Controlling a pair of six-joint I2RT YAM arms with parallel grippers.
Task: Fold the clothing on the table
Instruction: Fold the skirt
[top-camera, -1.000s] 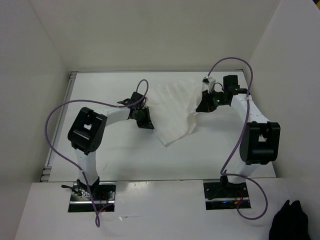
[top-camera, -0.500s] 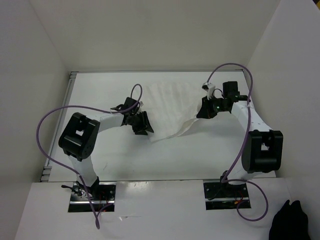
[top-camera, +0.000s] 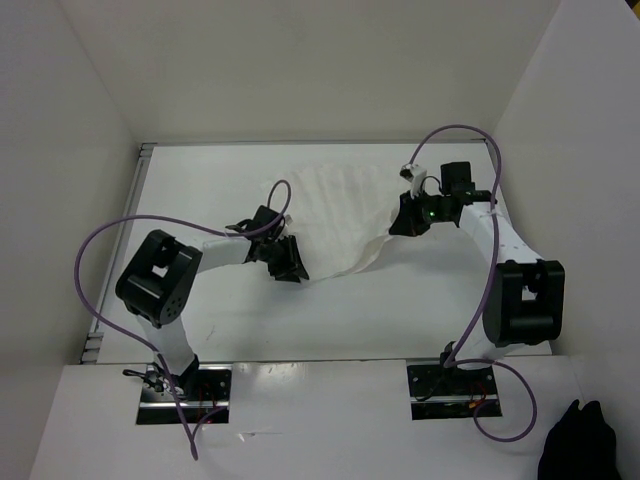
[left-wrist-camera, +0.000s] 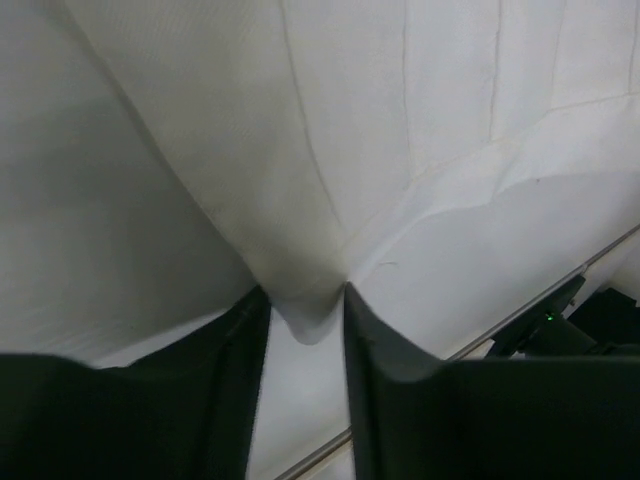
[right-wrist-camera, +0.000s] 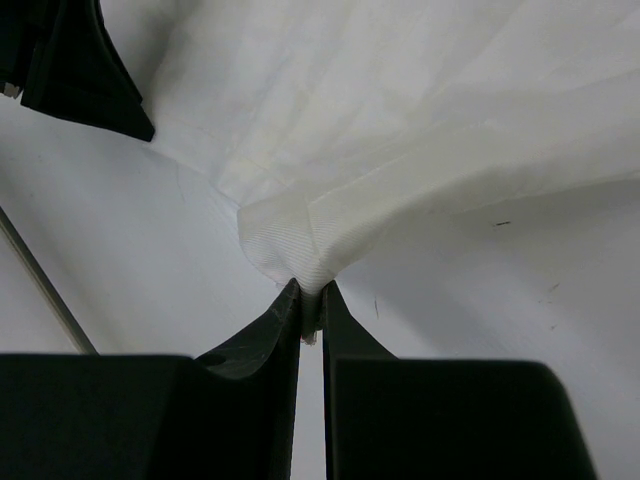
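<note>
Next, I level the clothing's near edge (top-camera: 350, 271), which slants from the loose corner to my right gripper, by raising that corner (top-camera: 309, 279) with my left gripper before folding.
The clothing (top-camera: 340, 205) is a thin white ribbed piece spread on the table (top-camera: 250, 310) between the two arms. My left gripper (top-camera: 290, 262) sits at its near left corner. In the left wrist view the jaws stand apart, and a loose corner of the clothing (left-wrist-camera: 350, 130) dips between the tips of the left gripper (left-wrist-camera: 305, 305). My right gripper (top-camera: 403, 222) is at the right edge. In the right wrist view the right gripper (right-wrist-camera: 311, 295) is shut on a bunched fold of the clothing (right-wrist-camera: 400, 120), which lifts from the table there.
White walls close in the table on the left, back and right. A metal edge strip (top-camera: 143, 160) runs along the left side. Purple cables loop over both arms. A black object (top-camera: 580, 445) lies off the table at the bottom right.
The left jaws have gone from shut to apart, and the clothing's left corner has dropped to the table. The left arm has pulled back toward its base. The right gripper has shifted slightly, still gripping.
</note>
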